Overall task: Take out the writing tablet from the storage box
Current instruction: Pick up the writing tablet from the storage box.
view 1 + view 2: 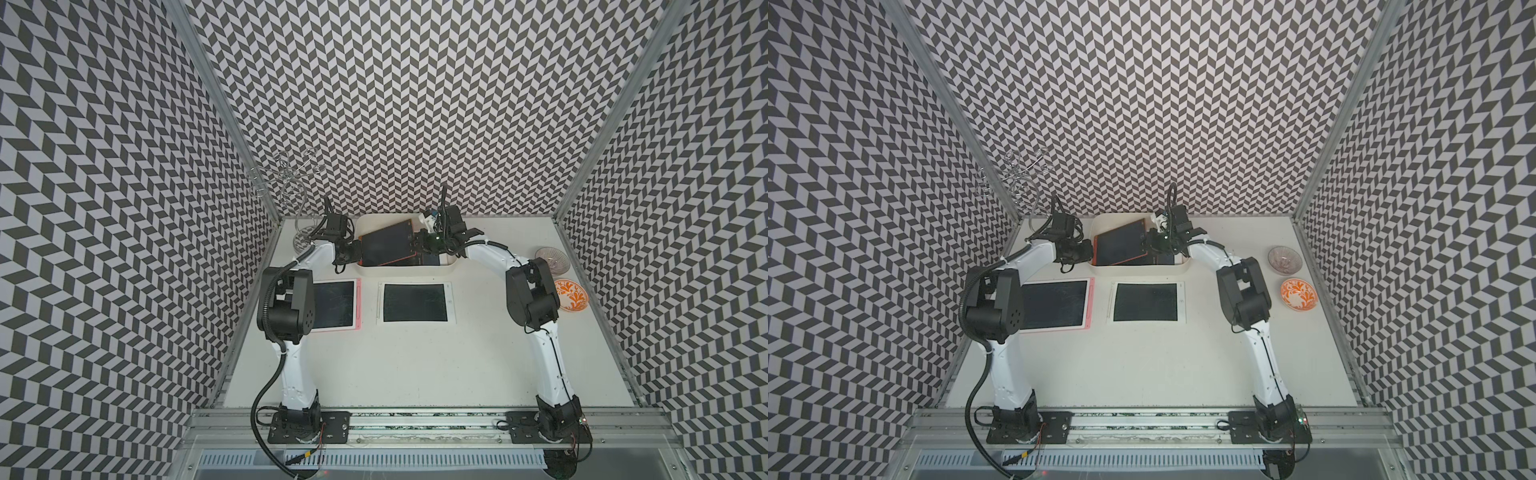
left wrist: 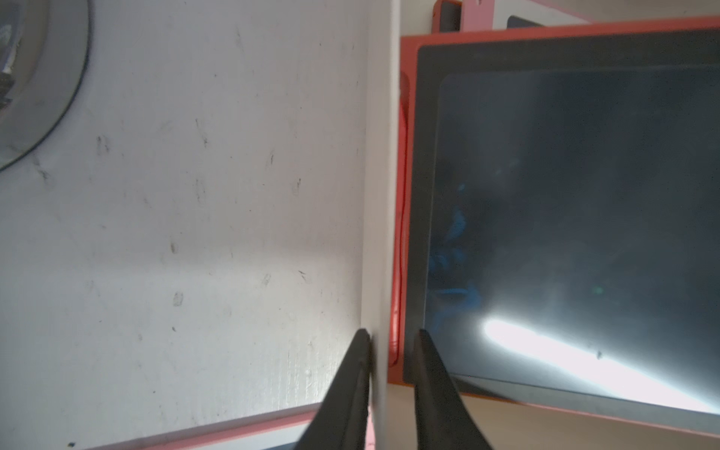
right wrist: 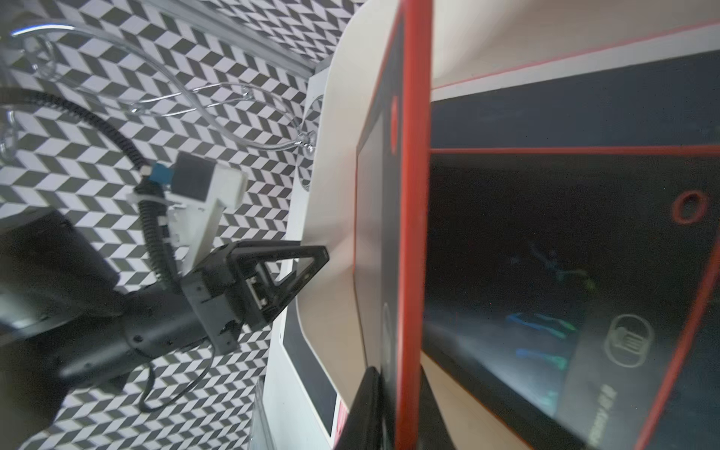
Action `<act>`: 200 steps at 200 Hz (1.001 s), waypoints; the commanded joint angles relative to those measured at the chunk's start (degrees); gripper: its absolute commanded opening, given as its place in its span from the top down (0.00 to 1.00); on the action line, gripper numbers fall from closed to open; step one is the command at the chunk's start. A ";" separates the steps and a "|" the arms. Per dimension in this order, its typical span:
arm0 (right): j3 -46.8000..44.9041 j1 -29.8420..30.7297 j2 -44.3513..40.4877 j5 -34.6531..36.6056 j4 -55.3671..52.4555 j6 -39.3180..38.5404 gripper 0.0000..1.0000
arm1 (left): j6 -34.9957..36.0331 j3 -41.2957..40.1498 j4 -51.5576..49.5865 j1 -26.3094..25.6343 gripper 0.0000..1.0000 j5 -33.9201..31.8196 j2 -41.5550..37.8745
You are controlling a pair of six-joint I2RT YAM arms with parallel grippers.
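Note:
My left gripper is pinching the box's side (image 2: 381, 225) next to the low end of the tilted tablet. It should open and move away as my right gripper lifts the tablet out (image 1: 389, 244).
The cream-white storage box (image 1: 407, 272) (image 1: 1142, 272) stands at the back of the table. An orange-framed writing tablet (image 1: 388, 245) (image 1: 1121, 249) lies tilted in it, right end raised. My right gripper (image 1: 419, 245) (image 3: 397, 374) is shut on that tablet's right edge (image 3: 415, 195). Under it in the box lies another orange-framed tablet (image 3: 545, 253). My left gripper (image 1: 355, 249) (image 2: 393, 333) straddles the box's left wall (image 2: 380, 233), one finger outside and one inside, shut on it.
A pink-framed tablet (image 1: 336, 305) and a white-framed tablet (image 1: 415, 302) lie flat in front of the box. At the right edge sit a clear glass bowl (image 1: 550, 257) and an orange patterned bowl (image 1: 571, 295). A silver metal wire-like stand (image 1: 291, 178) rises at back left.

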 commanded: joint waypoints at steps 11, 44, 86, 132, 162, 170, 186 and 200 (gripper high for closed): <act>-4.22 -1.40 -5.60 -5.99 12.07 6.65 0.97 | -0.15 0.99 -0.57 -0.67 0.78 1.37 -0.63; -5.24 -2.47 -7.55 -6.37 12.37 7.48 1.00 | -0.50 0.74 -0.38 -0.20 0.78 1.75 -1.32; -8.40 -3.22 -10.93 -5.54 13.97 9.23 1.00 | -0.81 0.65 -0.28 -0.20 0.72 1.62 -2.13; -14.58 -3.28 -16.52 -4.92 16.61 11.75 1.00 | -1.27 0.53 0.09 0.38 0.48 1.87 -4.75; -17.01 -3.41 -20.05 -3.31 14.58 10.92 1.00 | -1.52 0.25 0.22 0.70 0.28 2.25 -7.30; -17.93 -3.57 -21.04 -3.25 14.42 10.96 1.00 | -1.65 0.13 0.22 0.70 0.23 2.22 -8.05; -19.96 -3.53 -23.13 -3.64 14.54 11.44 1.00 | -1.91 0.17 0.07 0.66 0.11 2.39 -9.75; -22.51 -3.48 -25.14 -4.62 15.68 12.37 1.00 | -2.08 0.14 -0.30 0.77 0.01 2.56 -11.34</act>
